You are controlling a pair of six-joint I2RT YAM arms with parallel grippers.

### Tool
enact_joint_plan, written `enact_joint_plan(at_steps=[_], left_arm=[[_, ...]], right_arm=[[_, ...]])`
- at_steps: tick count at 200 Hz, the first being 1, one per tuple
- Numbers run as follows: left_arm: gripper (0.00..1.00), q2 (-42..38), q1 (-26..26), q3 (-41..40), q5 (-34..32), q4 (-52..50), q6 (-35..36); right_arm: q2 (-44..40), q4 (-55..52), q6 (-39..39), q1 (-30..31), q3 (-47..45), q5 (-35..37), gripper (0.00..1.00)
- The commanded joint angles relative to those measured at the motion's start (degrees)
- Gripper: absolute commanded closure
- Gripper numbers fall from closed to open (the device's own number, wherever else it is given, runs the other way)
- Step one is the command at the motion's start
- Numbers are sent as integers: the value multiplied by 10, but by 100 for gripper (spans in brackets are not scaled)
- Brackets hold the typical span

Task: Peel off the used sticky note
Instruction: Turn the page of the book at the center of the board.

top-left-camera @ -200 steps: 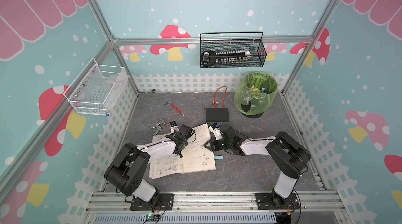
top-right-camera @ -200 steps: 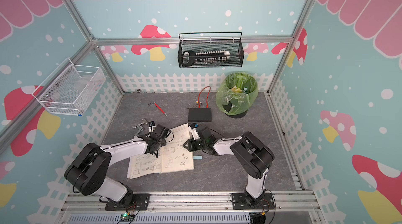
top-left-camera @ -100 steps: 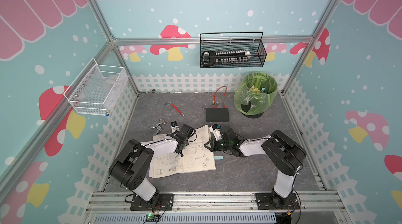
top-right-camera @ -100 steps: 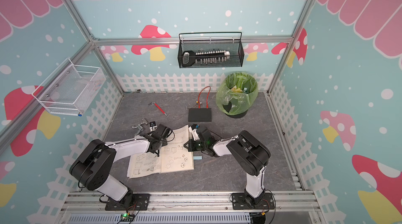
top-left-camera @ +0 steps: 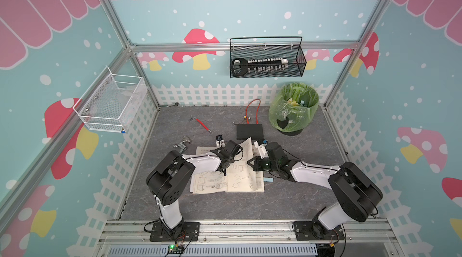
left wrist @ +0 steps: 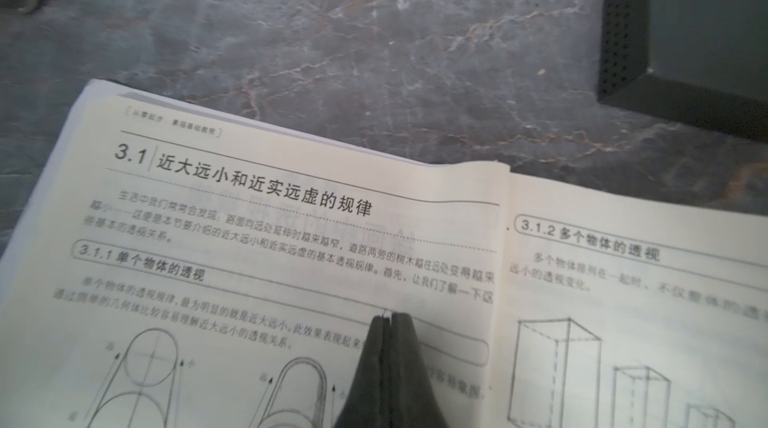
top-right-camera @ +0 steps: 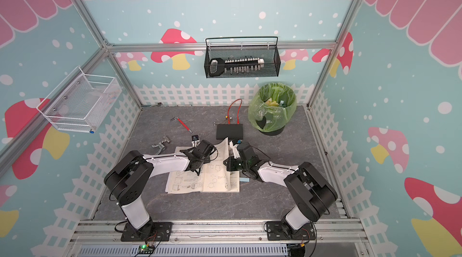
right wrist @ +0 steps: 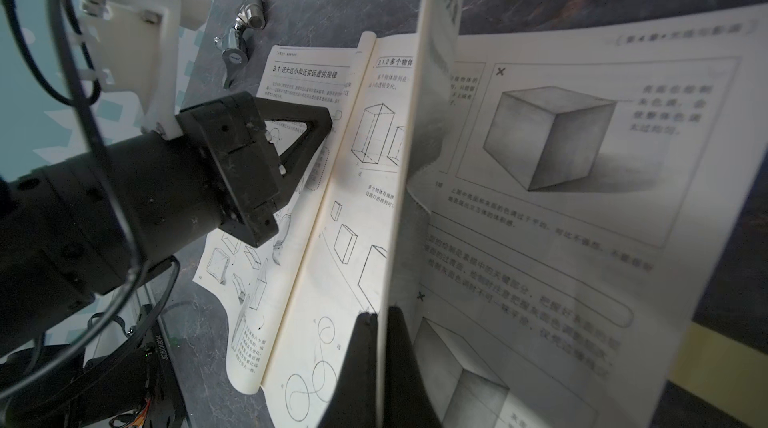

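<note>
The standing page (top-left-camera: 249,151) is held at its edge by my right gripper, so my left gripper should keep pressing the flat page (top-left-camera: 216,176), then rise and open for the turn.
An open book (top-left-camera: 215,183) of drawings lies on the grey table. My left gripper (left wrist: 388,315) is shut, and its tips press down on the left page. One page (right wrist: 419,114) stands upright from the right half, with my right gripper (right wrist: 380,313) shut on its edge. In both top views that gripper (top-left-camera: 248,162) sits over the book's right page. A small light-blue slip (top-left-camera: 268,180) lies at the book's right edge. A pale yellow patch (right wrist: 719,347) shows past the page below. I cannot tell which of them is the sticky note.
A black box (top-left-camera: 249,131) with a red cable (top-left-camera: 252,108) sits just behind the book. A green-bagged bin (top-left-camera: 292,113) stands at the back right. A red-handled tool (top-left-camera: 202,125) and a metal tap (top-left-camera: 182,142) lie to the back left. Wire baskets (top-left-camera: 266,61) hang on the walls.
My right gripper has closed on the raised page's edge. Both arms have shifted slightly over the book.
</note>
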Motion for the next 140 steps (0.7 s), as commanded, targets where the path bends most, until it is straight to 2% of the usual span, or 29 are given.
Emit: enact_joint_plan(at_steps=[1,85,103,125,140], left_arm=[[100,10,-14,-7,83,-25,-3],[100,-132,-10,19,46,-28,98],[89,-163,-9,23,47,-28,116],[73,-200,-8,16,49,-28,128],[68,-223,-8,6,50,-28,131]], right_arm=[[-11,-3,-27,-5,5,22,100],[40,45,-27,-3,85,-99,100],[52,48,-26,-1,101,-115,100],[64,57,-21,2,115,-132,85],[70,65,-17,3,119,-140,77]])
